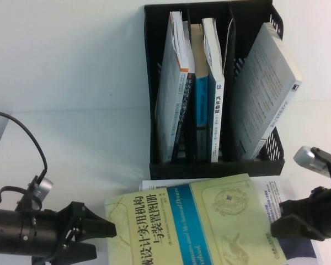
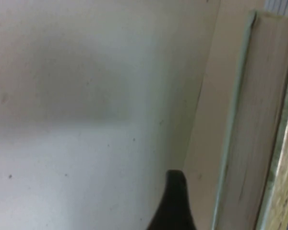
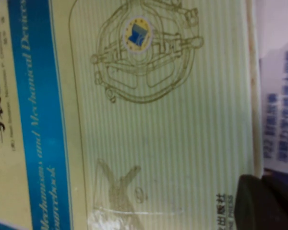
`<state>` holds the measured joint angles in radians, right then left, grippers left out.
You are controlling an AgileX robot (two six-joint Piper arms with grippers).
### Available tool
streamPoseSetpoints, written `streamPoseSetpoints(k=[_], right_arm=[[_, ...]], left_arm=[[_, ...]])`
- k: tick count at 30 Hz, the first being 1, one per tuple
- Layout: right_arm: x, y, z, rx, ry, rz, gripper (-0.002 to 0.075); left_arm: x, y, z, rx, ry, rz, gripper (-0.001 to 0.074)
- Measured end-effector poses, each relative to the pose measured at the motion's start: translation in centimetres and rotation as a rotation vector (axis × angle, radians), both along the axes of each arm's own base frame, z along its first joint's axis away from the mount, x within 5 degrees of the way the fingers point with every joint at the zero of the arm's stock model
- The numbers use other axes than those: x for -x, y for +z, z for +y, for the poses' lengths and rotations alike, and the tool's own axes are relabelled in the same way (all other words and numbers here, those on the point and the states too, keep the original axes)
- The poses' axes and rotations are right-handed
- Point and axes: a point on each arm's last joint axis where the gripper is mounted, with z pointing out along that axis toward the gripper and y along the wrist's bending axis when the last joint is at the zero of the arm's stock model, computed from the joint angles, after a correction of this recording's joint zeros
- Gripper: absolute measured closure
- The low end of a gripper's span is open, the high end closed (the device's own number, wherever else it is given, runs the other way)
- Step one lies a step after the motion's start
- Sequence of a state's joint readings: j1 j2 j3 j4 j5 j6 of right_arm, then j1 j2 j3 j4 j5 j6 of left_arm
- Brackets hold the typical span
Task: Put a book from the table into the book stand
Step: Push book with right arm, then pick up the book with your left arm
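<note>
Stiff cover boards (image 2: 238,96) stand past the book's page edge, so the yellow-green book (image 1: 193,223) will stay shut and straight when I lift it by that edge.
The book (image 1: 209,221), thick and pale yellow-green with a blue band, lies flat on the table (image 1: 71,83) just in front of the black book stand (image 1: 215,168). My left gripper (image 1: 105,240) is open and low, its upper tip at the book's left edge. In the left wrist view one dark finger (image 2: 175,206) sits beside the book's page edge (image 2: 249,143). At the book's right edge is my right gripper (image 1: 278,226). The right wrist view shows the right gripper (image 3: 266,203) at the right edge of the cover (image 3: 158,134).
A white book (image 1: 276,190) lies under the yellow-green one and sticks out at its right and far sides. The stand holds upright books (image 1: 179,94) in its left and middle compartments, and a grey one (image 1: 265,94) leans in the right compartment. A cable (image 1: 33,143) loops behind the left arm.
</note>
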<state>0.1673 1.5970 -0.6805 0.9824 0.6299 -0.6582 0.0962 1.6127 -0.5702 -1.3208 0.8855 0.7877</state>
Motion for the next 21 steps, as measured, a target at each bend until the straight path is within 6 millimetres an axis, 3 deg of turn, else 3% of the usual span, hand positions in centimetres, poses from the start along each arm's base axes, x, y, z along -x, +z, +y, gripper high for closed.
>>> streamPoseSetpoints(k=[6, 9, 12, 17, 21], right_arm=[[1.0, -0.2, 3.5, -0.013, 0.103, 0.000, 0.0729], [1.2, -0.1, 4.0, -0.017, 0.109, -0.003, 0.0728], [1.2, -0.1, 4.1, -0.016, 0.109, -0.004, 0.0728], [1.3, 0.2, 4.0, -0.013, 0.113, -0.020, 0.0728], [2.1, 1.5, 3.7, -0.001, 0.154, -0.074, 0.0728]], left_arm=[[-0.5, -1.8, -0.1, 0.047, 0.018, 0.078, 0.0190], [-0.8, -2.4, -0.4, 0.099, 0.027, 0.082, 0.0199], [-1.0, -2.8, -0.5, 0.126, 0.001, 0.056, 0.0321], [-1.5, -2.3, -0.4, 0.167, -0.028, -0.044, 0.0385], [-2.2, 0.5, -0.6, 0.214, -0.018, -0.152, 0.0488]])
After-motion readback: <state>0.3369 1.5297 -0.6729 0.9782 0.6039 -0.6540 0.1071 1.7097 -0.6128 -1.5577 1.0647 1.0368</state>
